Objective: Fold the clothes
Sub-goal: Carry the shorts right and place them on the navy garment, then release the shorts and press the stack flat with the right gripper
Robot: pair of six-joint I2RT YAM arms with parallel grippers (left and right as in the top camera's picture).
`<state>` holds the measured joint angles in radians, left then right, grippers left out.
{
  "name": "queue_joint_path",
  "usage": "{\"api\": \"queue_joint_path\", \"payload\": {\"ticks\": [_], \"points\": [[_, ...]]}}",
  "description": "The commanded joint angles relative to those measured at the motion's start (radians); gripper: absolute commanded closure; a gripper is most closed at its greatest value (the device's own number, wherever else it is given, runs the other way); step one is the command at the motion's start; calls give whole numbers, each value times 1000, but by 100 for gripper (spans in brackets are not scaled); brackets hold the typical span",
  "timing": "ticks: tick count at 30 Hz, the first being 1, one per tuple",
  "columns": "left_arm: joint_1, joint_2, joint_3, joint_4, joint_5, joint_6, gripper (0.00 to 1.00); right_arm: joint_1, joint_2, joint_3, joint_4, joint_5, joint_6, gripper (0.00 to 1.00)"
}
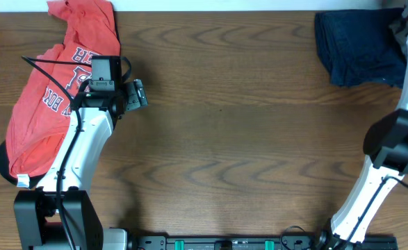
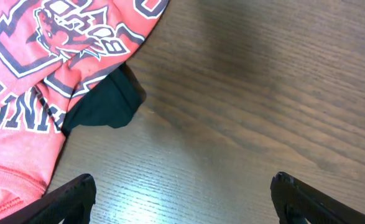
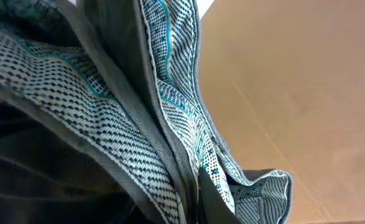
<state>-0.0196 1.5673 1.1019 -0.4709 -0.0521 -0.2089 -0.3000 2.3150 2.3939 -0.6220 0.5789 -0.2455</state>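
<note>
I should have my right gripper carry on swinging the grey-olive shorts hanging by their waistband (image 3: 181,127) over the uncovered navy garment (image 1: 356,50) beside them, and let go when they cover it.
The red-orange T-shirt (image 1: 51,104) with white lettering lies crumpled at the table's left; it also fills the upper left of the left wrist view (image 2: 20,74). My left gripper (image 1: 140,94) hovers just right of it, over bare wood, open (image 2: 182,183) with nothing between its fingers (image 2: 76,193). The dark navy garment (image 1: 360,45) lies bunched at the far right. My right gripper (image 1: 406,21) is at that corner, partly out of frame. In the right wrist view, grey-olive shorts (image 3: 170,124) with a patterned waistband lining hang bunched at the jaws and hide the fingers.
The wooden table (image 1: 245,139) spreads between the two arms. A dark fabric flap (image 2: 104,106) pokes out from under the T-shirt's edge. Behind the shorts is a tan surface (image 3: 294,93). The arms' base rail (image 1: 224,243) runs along the front edge.
</note>
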Motion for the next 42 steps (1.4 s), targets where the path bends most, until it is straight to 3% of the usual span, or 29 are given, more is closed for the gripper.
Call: {"api": "queue_joint_path", "payload": {"ticks": [1, 17, 18, 19, 20, 24, 27, 35, 42], "points": [[4, -3, 2, 6, -1, 5, 8, 11, 40, 11, 19, -4, -40, 99], [4, -3, 2, 31, -1, 5, 8, 198, 125, -14, -176, -222, 32, 99], [4, -3, 2, 31, -1, 5, 8, 206, 129, -23, -183, -226, 32, 94], [4, -3, 2, 31, -1, 5, 8, 217, 135, -35, -191, -229, 32, 75], [4, -3, 2, 31, -1, 5, 8, 224, 139, -41, -200, -229, 32, 50], [4, -3, 2, 31, -1, 5, 8, 246, 140, -57, -247, -232, 46, 27], [4, -3, 2, 31, -1, 5, 8, 256, 120, -49, -299, -268, 74, 26], [4, -3, 2, 31, -1, 5, 8, 233, -64, -28, -405, -591, 129, 31], [4, 1, 2, 32, -1, 5, 8, 139, -135, -29, -409, -586, 220, 35]]}}
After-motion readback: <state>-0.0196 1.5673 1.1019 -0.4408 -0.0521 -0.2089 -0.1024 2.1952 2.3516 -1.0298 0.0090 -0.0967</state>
